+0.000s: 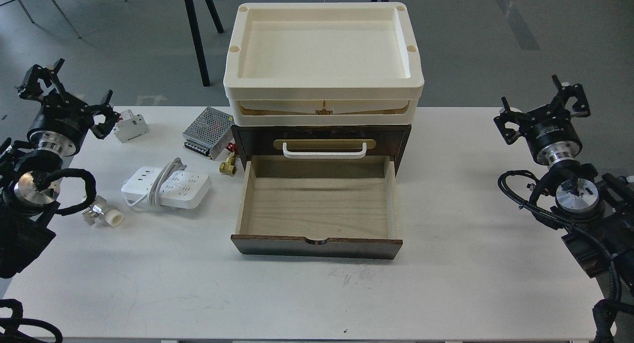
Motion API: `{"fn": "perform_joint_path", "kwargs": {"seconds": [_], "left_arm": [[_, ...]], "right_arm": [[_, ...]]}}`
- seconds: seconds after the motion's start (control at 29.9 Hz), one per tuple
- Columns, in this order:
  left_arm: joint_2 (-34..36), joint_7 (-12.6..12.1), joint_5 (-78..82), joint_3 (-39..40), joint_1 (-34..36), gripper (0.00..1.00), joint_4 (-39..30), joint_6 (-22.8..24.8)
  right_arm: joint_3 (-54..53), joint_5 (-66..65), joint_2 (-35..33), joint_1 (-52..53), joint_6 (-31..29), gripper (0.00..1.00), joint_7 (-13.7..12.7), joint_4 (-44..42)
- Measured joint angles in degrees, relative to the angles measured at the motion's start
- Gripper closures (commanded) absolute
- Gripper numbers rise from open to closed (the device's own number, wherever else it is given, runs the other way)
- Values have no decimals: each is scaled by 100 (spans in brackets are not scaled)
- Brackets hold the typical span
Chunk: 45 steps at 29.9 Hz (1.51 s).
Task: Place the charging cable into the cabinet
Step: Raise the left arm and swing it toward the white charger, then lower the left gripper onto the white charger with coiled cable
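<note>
My gripper will raise the charging cable's cord bundled with the power strip (186,190) when lifting the cable, since the cord's gathered loops (162,182) wrap around the power strip's middle.
The charging cable (167,187), a white power strip with its thick cord looped over it, lies flat on the table left of the cabinet. The cabinet (257,140) is dark brown with a cream tray top (322,87). Its bottom drawer (317,206) is pulled out toward me, and the pale wood inside holds nothing. The drawer above it, with a white handle (324,152), is closed. My left gripper (69,94) hangs open over the table's far left edge, well left of the cable. Open too, my right gripper (540,106) is at the far right edge, holding nothing.
A white circuit breaker (131,127) and a metal mesh power supply (208,132) sit behind the cable. A small brass fitting (228,166) lies by the cabinet's left corner. Near my left arm is a metal and white pipe fitting (102,214). Black table legs stand behind the table.
</note>
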State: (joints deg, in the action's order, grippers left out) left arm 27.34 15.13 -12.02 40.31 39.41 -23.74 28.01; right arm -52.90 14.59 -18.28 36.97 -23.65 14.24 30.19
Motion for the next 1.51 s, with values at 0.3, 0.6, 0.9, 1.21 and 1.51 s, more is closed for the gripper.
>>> {"fn": "perform_joint_path", "kwargs": {"seconds": [0.3, 0.6, 0.9, 1.21, 1.51], "left_arm": [[196, -1, -12, 129, 27, 1, -82, 0], [2068, -43, 851, 144, 673, 2, -1358, -1], [2930, -21, 5029, 120, 1672, 3, -3541, 2], [3130, -27, 9354, -427, 1378, 3, -5363, 0], [2703, -57, 11560, -2560, 922, 5, -4922, -1691]], "right_arm": [[118, -61, 0, -4, 17, 0, 52, 5], [137, -75, 0, -6, 0, 0, 61, 15], [140, -79, 0, -15, -1, 0, 62, 17], [234, -79, 0, -10, 1, 0, 62, 29], [263, -80, 9, -4, 3, 0, 65, 54]]}}
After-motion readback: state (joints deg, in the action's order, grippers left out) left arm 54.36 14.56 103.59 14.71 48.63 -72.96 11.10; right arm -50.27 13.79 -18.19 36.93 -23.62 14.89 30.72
